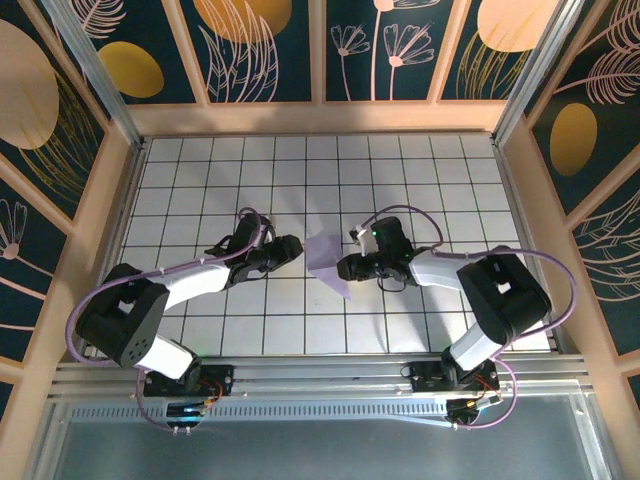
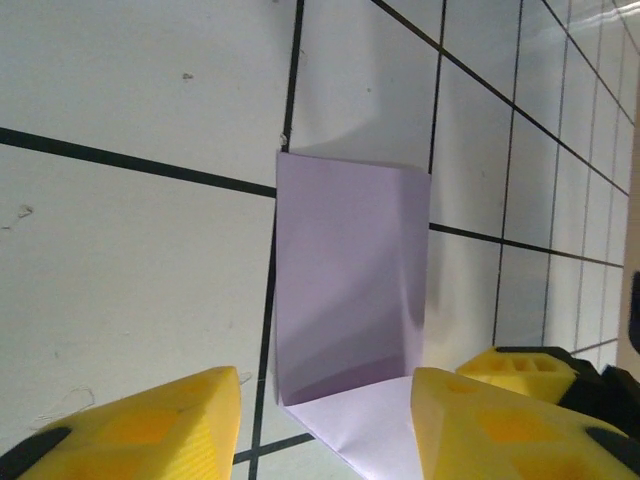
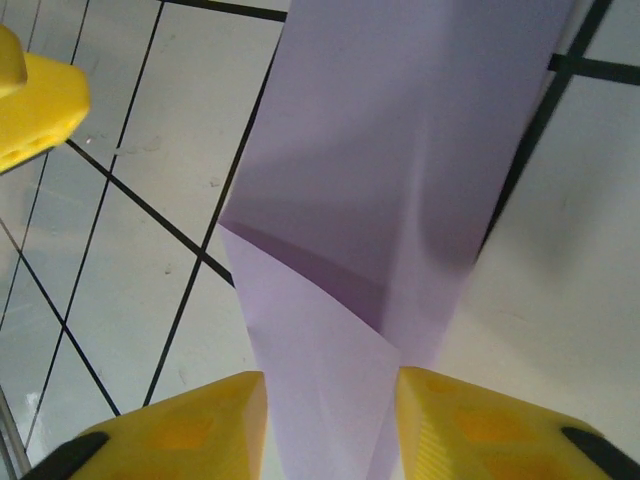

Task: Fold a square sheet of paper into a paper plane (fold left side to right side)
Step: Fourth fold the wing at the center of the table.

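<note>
The flap (image 3: 310, 345) stands up from its crease on the loose sheet (image 1: 314, 253), so next my right gripper closes and pinches the fold before my left gripper closes on it too.
The square sheet of paper (image 1: 328, 262) is lavender and lies partly folded near the middle of the grid table, between my two grippers. In the left wrist view one flap of the paper (image 2: 350, 290) stands up from a crease, with a flat part in front of it. My left gripper (image 1: 297, 247) is just left of the sheet. Its yellow jaws (image 2: 325, 382) are open, and the flat corner lies between them. My right gripper (image 1: 347, 268) is at the sheet's right side, open (image 3: 328, 385). A tapering strip of the paper (image 3: 400, 150) runs down between its fingers.
The white gridded table (image 1: 450, 180) is ringed by a metal frame and patterned walls. A yellow finger of the right gripper (image 2: 515, 365) shows beside the left gripper's jaws. A finger of the left gripper (image 3: 35, 100) shows at the upper left of the right wrist view.
</note>
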